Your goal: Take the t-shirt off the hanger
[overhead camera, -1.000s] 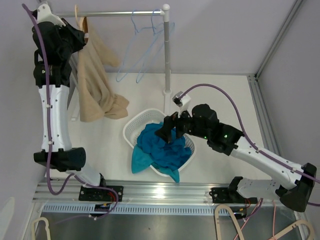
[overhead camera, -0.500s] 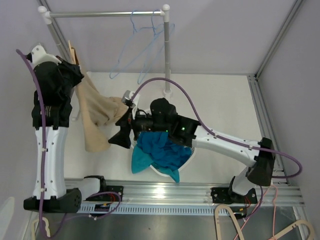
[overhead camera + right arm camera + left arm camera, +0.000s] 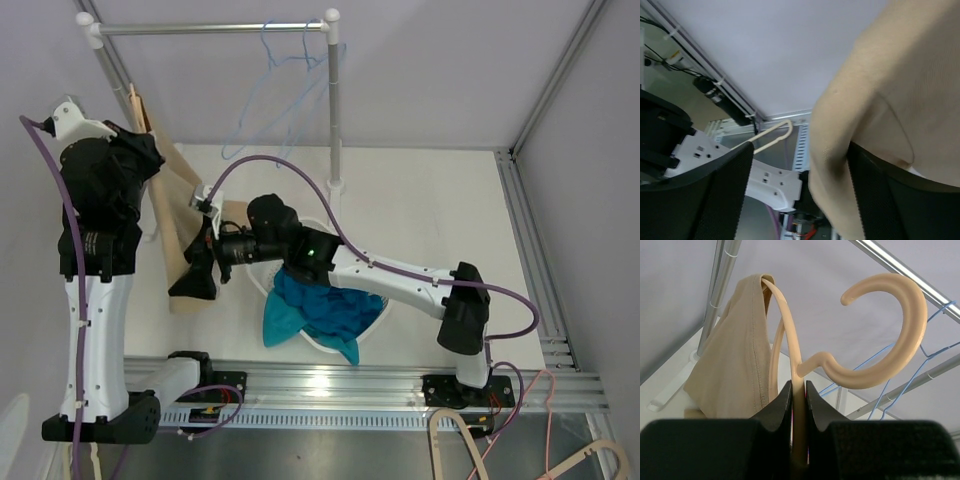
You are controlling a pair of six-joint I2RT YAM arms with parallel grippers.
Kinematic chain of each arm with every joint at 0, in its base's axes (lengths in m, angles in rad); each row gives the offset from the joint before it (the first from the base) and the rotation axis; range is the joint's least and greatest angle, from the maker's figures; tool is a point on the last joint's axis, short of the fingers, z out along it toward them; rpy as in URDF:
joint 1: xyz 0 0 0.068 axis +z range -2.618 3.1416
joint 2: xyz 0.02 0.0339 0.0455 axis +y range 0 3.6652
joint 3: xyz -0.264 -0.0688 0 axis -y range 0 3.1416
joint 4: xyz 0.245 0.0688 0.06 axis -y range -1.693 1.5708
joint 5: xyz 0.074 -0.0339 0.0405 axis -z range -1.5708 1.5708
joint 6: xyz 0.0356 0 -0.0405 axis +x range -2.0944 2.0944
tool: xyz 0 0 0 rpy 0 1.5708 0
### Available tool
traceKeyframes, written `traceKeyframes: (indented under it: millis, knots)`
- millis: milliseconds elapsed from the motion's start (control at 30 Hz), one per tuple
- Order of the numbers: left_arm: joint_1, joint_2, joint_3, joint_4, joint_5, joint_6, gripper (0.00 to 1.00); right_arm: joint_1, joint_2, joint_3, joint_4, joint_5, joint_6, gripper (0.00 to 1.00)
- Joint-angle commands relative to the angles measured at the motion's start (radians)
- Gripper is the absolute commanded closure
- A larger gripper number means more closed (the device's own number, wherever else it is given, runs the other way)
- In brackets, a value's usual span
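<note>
The t-shirt is still hanging over the hanger's arm (image 3: 766,282), so my right gripper should hold the t-shirt's fold (image 3: 832,132) tight while my left gripper pulls the hanger back toward the near edge of the table.
The beige t-shirt (image 3: 168,240) hangs on a beige plastic hanger (image 3: 133,105) at the left, away from the rack rail. My left gripper (image 3: 143,140) is shut on the hanger's neck (image 3: 799,385); the hook (image 3: 900,335) curls free above it and the t-shirt (image 3: 735,360) drapes to the left. My right gripper (image 3: 195,275) reaches across to the shirt's lower part. It is open, with a fold of the t-shirt (image 3: 880,110) between the wide jaws, lying against the right finger (image 3: 900,200).
A white basket (image 3: 258,262) holding a blue garment (image 3: 325,305) stands mid-table under my right arm. The rack's post (image 3: 334,110) and rail (image 3: 210,28) carry blue wire hangers (image 3: 285,85). More beige hangers (image 3: 580,460) lie past the near edge.
My right arm swung left from over the basket to the t-shirt's lower part, its jaws staying wide. My left arm brought the hanger off the rail, down and nearer.
</note>
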Motion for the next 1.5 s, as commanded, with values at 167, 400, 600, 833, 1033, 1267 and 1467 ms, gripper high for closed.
traceKeyframes:
  millis: [167,400,600,833,1033,1267,1467]
  knots:
    - [-0.006,0.018,0.060,0.068,0.018,-0.018,0.99,0.043,0.022,0.051,0.033,-0.028,0.027,1.00]
    - [-0.006,0.162,0.203,0.030,0.006,0.003,1.00,0.115,-0.100,-0.094,0.019,0.016,0.026,1.00]
    - [-0.003,0.262,0.298,0.028,-0.031,0.035,0.99,0.225,-0.150,-0.203,0.012,0.065,0.013,1.00]
    - [-0.001,0.339,0.436,0.003,-0.057,0.077,0.99,0.250,-0.097,-0.361,0.165,0.004,0.142,1.00]
    - [0.002,0.347,0.451,-0.021,-0.016,0.063,0.99,0.256,-0.108,-0.351,0.104,0.036,0.093,1.00]
    - [0.002,0.230,0.413,-0.167,0.221,-0.010,0.99,0.144,-0.103,-0.312,0.032,0.085,0.027,1.00]
    - [-0.007,-0.113,0.078,-0.178,0.331,0.017,0.99,-0.015,-0.117,-0.271,0.029,0.105,0.003,1.00]
